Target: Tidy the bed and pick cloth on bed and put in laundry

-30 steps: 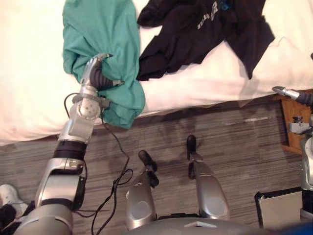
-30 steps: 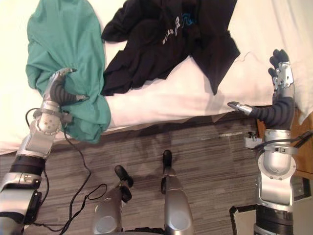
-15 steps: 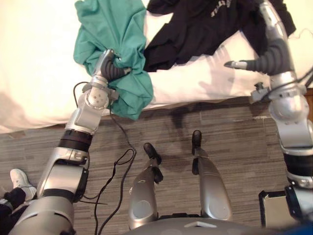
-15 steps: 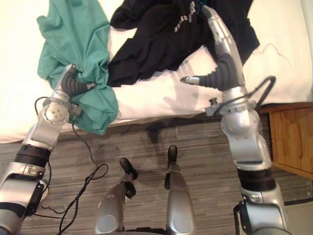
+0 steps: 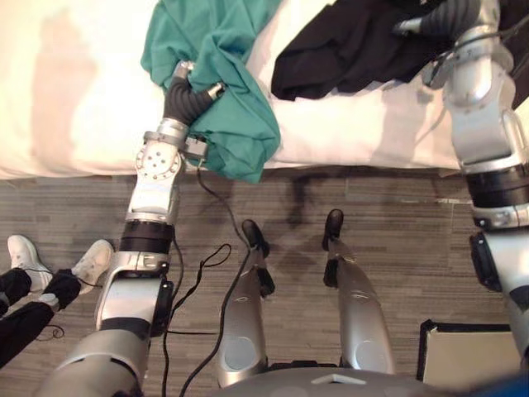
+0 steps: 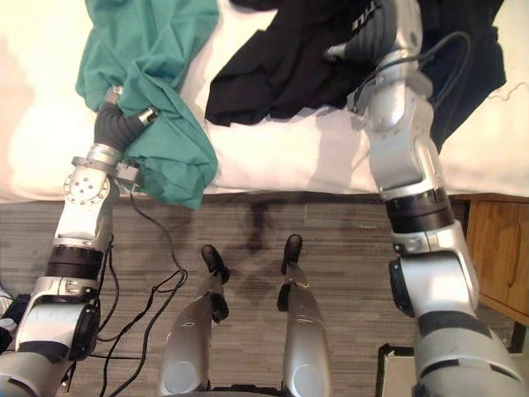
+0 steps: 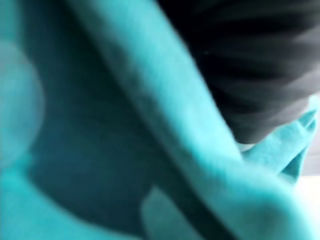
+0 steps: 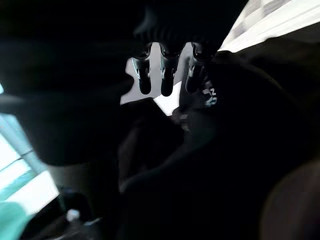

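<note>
The black shirt's lower edge [image 5: 362, 89] rests loose and wavy on the sheet, so the black shirt will come away and sag in folds when I lift it.
A teal cloth [image 5: 227, 78] lies bunched on the white bed [image 5: 74, 99] and hangs over its front edge. My left hand [image 5: 188, 98] is sunk into that bunch and shut on a fold of it, and teal fabric wraps close round the hand [image 7: 260, 85] in the left wrist view. To the right a black shirt [image 6: 273, 74] with pale print is spread on the sheet. My right hand [image 6: 384, 29] reaches over the black shirt, open, its fingers [image 8: 162, 75] hanging straight just above the dark cloth [image 8: 240, 150] and holding nothing.
Striped grey floor runs along the bed's front edge. A wooden nightstand [image 6: 496, 248] stands at the right. A dark-rimmed box [image 5: 471, 356] sits on the floor at lower right. A person's white shoes [image 5: 95, 256] stand at the left.
The camera has shifted. My right arm has swung from beside the nightstand up and left over the black shirt. My left hand has stayed in the teal cloth.
</note>
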Robot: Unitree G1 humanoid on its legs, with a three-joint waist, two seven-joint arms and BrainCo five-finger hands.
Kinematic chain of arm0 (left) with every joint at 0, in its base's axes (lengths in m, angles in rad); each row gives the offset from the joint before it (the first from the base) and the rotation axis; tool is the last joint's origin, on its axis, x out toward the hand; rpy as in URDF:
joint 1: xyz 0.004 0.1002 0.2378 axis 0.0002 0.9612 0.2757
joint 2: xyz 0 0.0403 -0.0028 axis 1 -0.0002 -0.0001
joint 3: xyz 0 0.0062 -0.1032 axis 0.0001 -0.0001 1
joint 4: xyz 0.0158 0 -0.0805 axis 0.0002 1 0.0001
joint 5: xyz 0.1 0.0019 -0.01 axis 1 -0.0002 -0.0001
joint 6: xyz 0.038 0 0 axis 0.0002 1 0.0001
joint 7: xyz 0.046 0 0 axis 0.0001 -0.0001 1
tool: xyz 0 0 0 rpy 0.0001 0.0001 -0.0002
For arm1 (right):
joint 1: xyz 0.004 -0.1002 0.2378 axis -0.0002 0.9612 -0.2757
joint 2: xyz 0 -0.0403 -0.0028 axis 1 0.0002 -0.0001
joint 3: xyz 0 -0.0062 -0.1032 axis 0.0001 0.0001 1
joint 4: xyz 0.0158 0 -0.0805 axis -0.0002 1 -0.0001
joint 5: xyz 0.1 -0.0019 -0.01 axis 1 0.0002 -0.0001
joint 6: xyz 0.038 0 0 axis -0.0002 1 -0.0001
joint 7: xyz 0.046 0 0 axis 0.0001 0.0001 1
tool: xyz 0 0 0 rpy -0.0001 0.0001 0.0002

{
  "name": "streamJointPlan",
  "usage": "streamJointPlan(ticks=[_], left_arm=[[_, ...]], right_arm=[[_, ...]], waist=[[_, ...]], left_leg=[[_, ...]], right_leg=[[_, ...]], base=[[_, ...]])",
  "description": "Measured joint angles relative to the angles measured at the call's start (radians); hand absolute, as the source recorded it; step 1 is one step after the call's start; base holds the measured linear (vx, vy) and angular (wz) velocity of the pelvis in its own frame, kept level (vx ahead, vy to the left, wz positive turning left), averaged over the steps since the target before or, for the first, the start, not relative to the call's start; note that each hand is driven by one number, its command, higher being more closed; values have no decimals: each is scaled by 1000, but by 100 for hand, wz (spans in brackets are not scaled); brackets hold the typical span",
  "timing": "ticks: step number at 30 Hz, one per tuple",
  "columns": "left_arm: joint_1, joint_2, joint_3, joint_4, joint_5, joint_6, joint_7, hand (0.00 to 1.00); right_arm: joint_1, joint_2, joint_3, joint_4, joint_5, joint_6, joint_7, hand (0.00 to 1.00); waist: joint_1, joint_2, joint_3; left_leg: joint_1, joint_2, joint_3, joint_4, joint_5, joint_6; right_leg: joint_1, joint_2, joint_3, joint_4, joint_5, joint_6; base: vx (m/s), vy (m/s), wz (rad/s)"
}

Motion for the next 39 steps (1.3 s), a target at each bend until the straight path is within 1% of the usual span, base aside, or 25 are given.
streamJointPlan(ticks=[2,3,4,5,7,8,11,12,13,16,18,20,21,23,25,26,28,29,30,31,32,34,35,38,39], left_arm=[[0,2,23,-31,-19,0,-8,100],[0,2,38,-46,-19,0,-18,100],[3,1,51,-61,-19,2,-28,100],[6,1,61,-73,-19,8,-36,100],[50,9,86,-118,-19,9,-44,100],[69,8,95,-127,-19,9,-47,100],[112,6,99,-147,20,9,-44,100],[116,5,95,-147,61,9,-37,100],[116,4,92,-147,83,9,-34,100],[128,-7,56,-143,162,18,19,100],[131,-26,27,-123,206,51,57,100],[134,-38,-2,-76,233,59,88,100],[134,-58,-13,-35,239,69,109,100],[136,-85,-23,20,241,84,137,100],[145,-110,-32,84,241,111,166,100],[148,-118,-33,95,241,118,170,100],[162,-137,-50,145,239,149,195,100],[170,-141,-54,158,239,156,200,100],[192,-146,-55,191,238,166,205,100],[210,-157,-56,222,231,181,207,100],[223,-160,-55,238,227,187,207,100],[302,-179,-55,301,219,206,204,100],[326,-182,-55,323,219,208,203,100],[432,-217,-53,469,220,267,192,100],[482,-225,-52,545,221,303,172,100]], right_arm=[[-32,-1,2,36,-1,33,-6,0],[-53,-1,9,64,-31,54,10,0],[-70,-4,26,89,-60,71,39,0],[-78,-6,34,97,-71,79,59,0],[-110,-8,42,109,-80,117,121,0],[-118,-9,43,126,-81,125,139,100],[-137,-28,57,198,-140,136,229,100],[-147,-33,63,214,-161,137,256,100],[-151,-34,63,224,-161,138,267,100],[-174,-35,54,310,-138,127,300,100],[-152,-30,41,374,-85,86,294,100],[-93,-13,15,414,-25,30,272,100],[-32,16,-11,434,20,-16,241,100],[69,64,-50,442,68,-76,192,100],[209,143,-103,435,139,-155,128,100],[244,165,-115,431,152,-173,114,100],[411,246,-165,393,222,-258,48,100],[451,266,-176,386,234,-274,35,100],[534,314,-194,376,251,-305,11,100],[605,359,-217,379,268,-334,-1,100],[644,381,-226,385,278,-348,-3,100],[771,433,-230,464,284,-394,-5,100],[799,443,-230,490,284,-402,-5,100],[920,477,-226,604,284,-412,3,100],[965,491,-226,644,286,-412,14,100]], waist=[[3,-1,1],[5,-2,1],[8,-4,2],[10,-4,2],[13,-4,2],[14,-4,2],[29,-1,0],[35,-1,0],[38,-1,-1],[44,-5,-16],[44,-8,-21],[45,-22,-51],[45,-31,-78],[44,-43,-96],[42,-58,-122],[41,-60,-124],[38,-62,-136],[37,-64,-150],[32,-66,-176],[27,-68,-182],[25,-69,-185],[10,-66,-227],[6,-64,-231],[-10,-58,-238],[-22,-55,-239]], left_leg=[[-27,5,-4,0,7,2],[-40,7,-9,-1,12,2],[-50,9,-9,-1,18,1],[-56,10,-10,-2,21,1],[-70,19,-11,-4,31,-3],[-69,22,-11,-5,33,-4],[-67,32,-10,-5,39,-10],[-66,35,-10,-7,43,-10],[-64,36,-10,-9,46,-11],[-46,38,-11,-23,56,-12],[-10,38,-20,-32,58,-14],[11,38,-20,-38,57,-16],[28,38,-20,-44,56,-18],[75,37,-16,-60,53,-22],[134,34,0,-71,43,-29],[150,33,2,-70,39,-29],[210,29,6,-71,22,-33],[218,28,8,-70,19,-34],[242,25,11,-70,11,-35],[283,22,15,-64,-2,-41],[304,21,15,-59,-11,-43],[353,18,6,-46,-39,-47],[368,17,5,-45,-45,-49],[412,8,3,-36,-69,-48],[430,5,5,-36,-77,-49]], right_leg=[[-18,4,-15,-7,12,-7],[-29,6,-18,-11,14,-6],[-33,9,-22,-22,15,-7],[-36,10,-24,-28,15,-8],[-46,19,-38,-41,15,-8],[-45,22,-38,-42,15,-8],[-44,33,-41,-41,16,-9],[-44,35,-41,-41,16,-9],[-43,36,-41,-41,16,-10],[-26,40,-47,-41,12,-18],[12,41,-59,-40,2,-32],[32,43,-62,-40,-5,-42],[46,44,-63,-41,-11,-48],[86,47,-64,-42,-19,-50],[138,49,-61,-53,-27,-49],[153,49,-59,-56,-29,-46],[214,47,-55,-62,-40,-39],[222,47,-54,-63,-42,-41],[245,46,-48,-66,-49,-36],[288,47,-40,-66,-59,-32],[309,47,-39,-67,-65,-30],[366,43,-36,-67,-85,-20],[382,43,-36,-69,-89,-16],[434,35,-36,-79,-100,-4],[458,36,-35,-94,-98,-2]], base=[[-4,-38,3],[-2,-62,5],[1,-45,4],[2,-64,0],[13,-65,-3],[33,-89,-5],[35,-64,-5],[30,-43,-3],[26,-34,-2],[24,-16,5],[48,-19,12],[62,-14,5],[116,-6,1],[131,5,-4],[132,18,-11],[133,27,-9],[122,40,-4],[139,55,-5],[162,65,-6],[158,63,-5],[122,47,-2],[100,25,1],[105,22,2],[88,29,4],[90,25,-2]])
